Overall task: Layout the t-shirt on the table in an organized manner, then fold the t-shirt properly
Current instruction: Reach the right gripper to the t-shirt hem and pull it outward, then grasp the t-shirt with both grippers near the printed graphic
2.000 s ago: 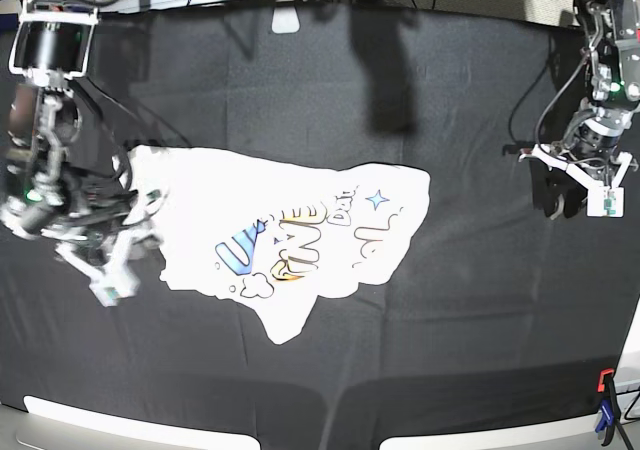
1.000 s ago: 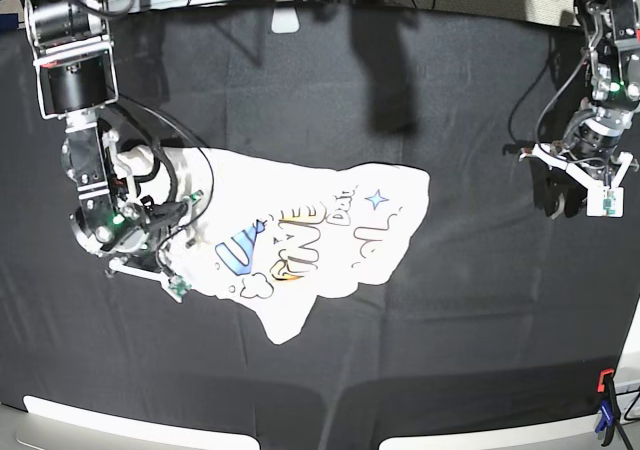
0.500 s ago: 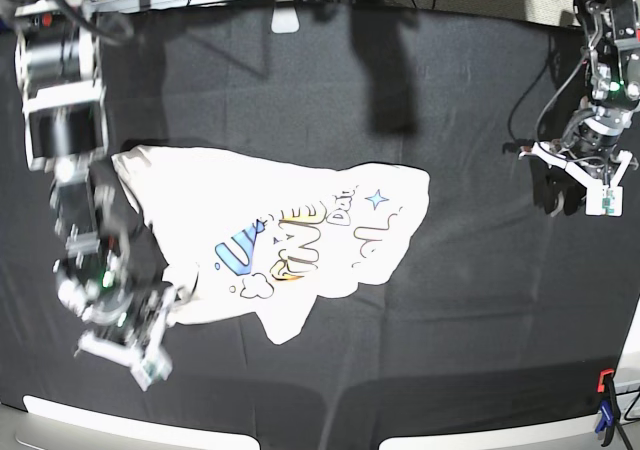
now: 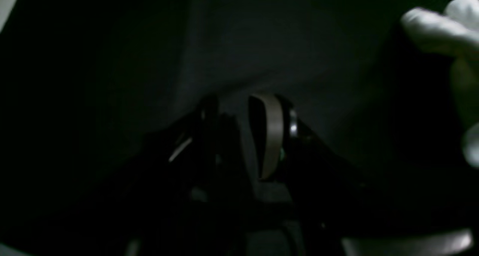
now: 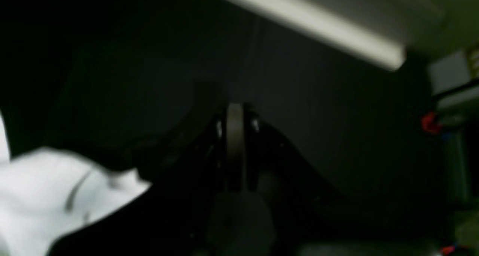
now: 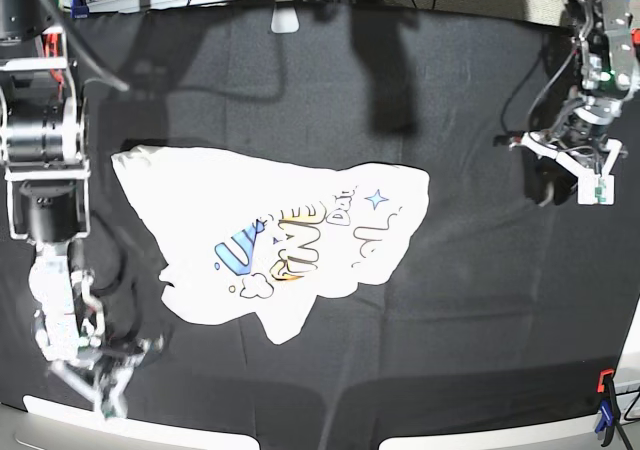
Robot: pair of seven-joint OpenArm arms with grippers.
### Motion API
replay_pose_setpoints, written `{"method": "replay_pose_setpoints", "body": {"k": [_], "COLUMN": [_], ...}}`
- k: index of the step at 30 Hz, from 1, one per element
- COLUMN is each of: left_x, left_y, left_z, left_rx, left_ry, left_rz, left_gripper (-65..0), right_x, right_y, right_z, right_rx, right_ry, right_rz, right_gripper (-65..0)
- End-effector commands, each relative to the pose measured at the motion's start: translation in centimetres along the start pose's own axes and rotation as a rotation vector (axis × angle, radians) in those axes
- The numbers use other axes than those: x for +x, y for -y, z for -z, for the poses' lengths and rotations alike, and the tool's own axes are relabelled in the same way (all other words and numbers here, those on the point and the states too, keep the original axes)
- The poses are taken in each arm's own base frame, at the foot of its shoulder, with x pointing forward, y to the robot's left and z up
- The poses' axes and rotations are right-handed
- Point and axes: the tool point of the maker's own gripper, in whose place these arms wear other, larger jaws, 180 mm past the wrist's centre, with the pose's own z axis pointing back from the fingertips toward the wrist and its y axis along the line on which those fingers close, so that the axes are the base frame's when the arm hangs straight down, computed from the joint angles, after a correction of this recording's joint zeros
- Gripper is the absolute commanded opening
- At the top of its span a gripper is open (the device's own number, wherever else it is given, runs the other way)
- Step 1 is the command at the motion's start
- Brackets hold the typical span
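The crumpled print (image 6: 375,238) runs near the rounded end, so the white t-shirt (image 6: 411,188) will let out hidden, tucked-under cloth and get longer when the robot pulls.
The white t-shirt (image 6: 280,230) lies spread on the black table (image 6: 470,320), print side up, with a lower flap pointing to the front. In the right wrist view a blurred part of it (image 5: 56,196) shows at the lower left. My right gripper (image 6: 105,380) is blurred near the front left corner, off the shirt; its jaws (image 5: 235,117) are shut and empty. My left gripper (image 6: 560,185) hangs over bare cloth at the far right, far from the shirt. Its fingers (image 4: 271,136) stand a little apart, with nothing between them.
An orange and blue clamp (image 6: 606,410) sits at the front right edge. A white object (image 6: 286,20) and cables lie at the back edge. The pale table edge (image 5: 307,20) and a red clamp (image 5: 430,123) show in the right wrist view.
My right arm left the shirt's left edge and swung down to the front left corner. The shirt's left corner now lies flat. The left gripper shifted slightly up.
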Motion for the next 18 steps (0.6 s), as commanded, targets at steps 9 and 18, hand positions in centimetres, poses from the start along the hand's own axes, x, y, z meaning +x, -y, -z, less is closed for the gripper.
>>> {"method": "replay_pose_setpoints", "body": {"k": [9,18], "left_x": [7.5,7.3], "left_y": [3.7,12.5], "left_z": [2.7,5.5], "left_rx": [-0.200,-0.347], "left_ry": [0.117,0.058], "left_rz": [-0.002,0.158], "left_gripper": [-44.7,-44.7], "right_x": [0.1,-5.2], "right_y": [-6.1,-15.3], "right_z": [-2.6,-6.6], "right_rx": [0.174,0.340], "right_ry": [0.118,0.130], "right_rz": [-0.104,-0.111], "right_gripper": [-62.7,-62.9]}}
